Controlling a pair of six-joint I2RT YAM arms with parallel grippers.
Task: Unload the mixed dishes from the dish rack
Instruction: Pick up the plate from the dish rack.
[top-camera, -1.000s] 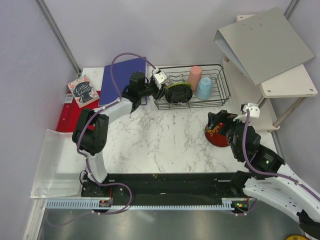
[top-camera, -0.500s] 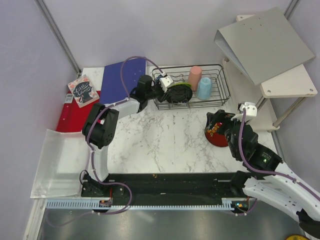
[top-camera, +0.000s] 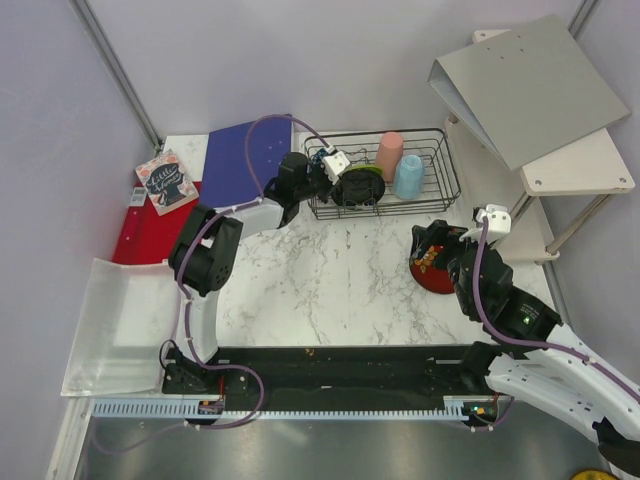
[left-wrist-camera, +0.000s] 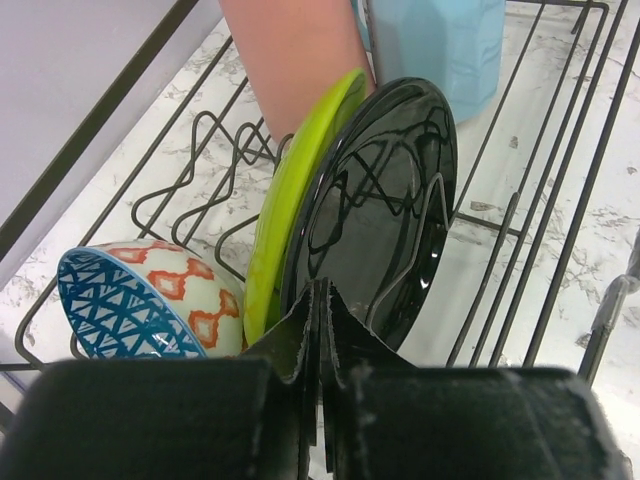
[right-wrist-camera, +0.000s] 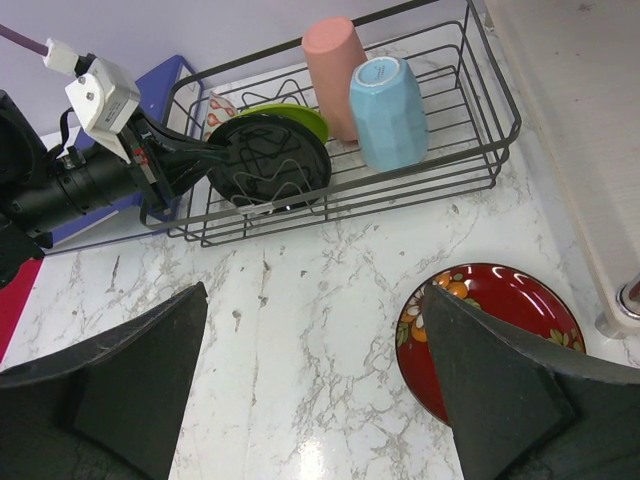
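Both closed fingers of my left gripper are over the black dish's inner side (left-wrist-camera: 345, 275). I should move back, open the fingers and put them on either side of the dish's near rim (left-wrist-camera: 288, 283) before I lift.
The black wire dish rack (top-camera: 451, 186) stands at the back of the marble table. A glossy black dish (left-wrist-camera: 385, 200) and a lime-green plate (left-wrist-camera: 300, 180) lean on edge in its dividers, beside a small blue patterned bowl (left-wrist-camera: 130, 300). A tall pink cup (top-camera: 390, 154) and a light blue cup (top-camera: 408, 177) stand further right. My left gripper (left-wrist-camera: 322, 288) reaches in from the rack's left end, shut and empty, close to the black dish's lower rim. A red floral bowl (right-wrist-camera: 495, 330) lies on the table. Above its left edge, my right gripper (right-wrist-camera: 315, 290) hangs wide open and empty.
A blue binder (top-camera: 245, 160) lies just left of the rack, with a small book (top-camera: 168, 181) and a red mat (top-camera: 140, 238) beyond it. A grey binder (top-camera: 530, 85) rests on a white shelf at the right. A translucent tray (top-camera: 110, 320) sits off the table's left edge.
My left gripper has pushed rightward into the rack's left end and is shut, empty, by the black dish's rim. The right arm has barely shifted.
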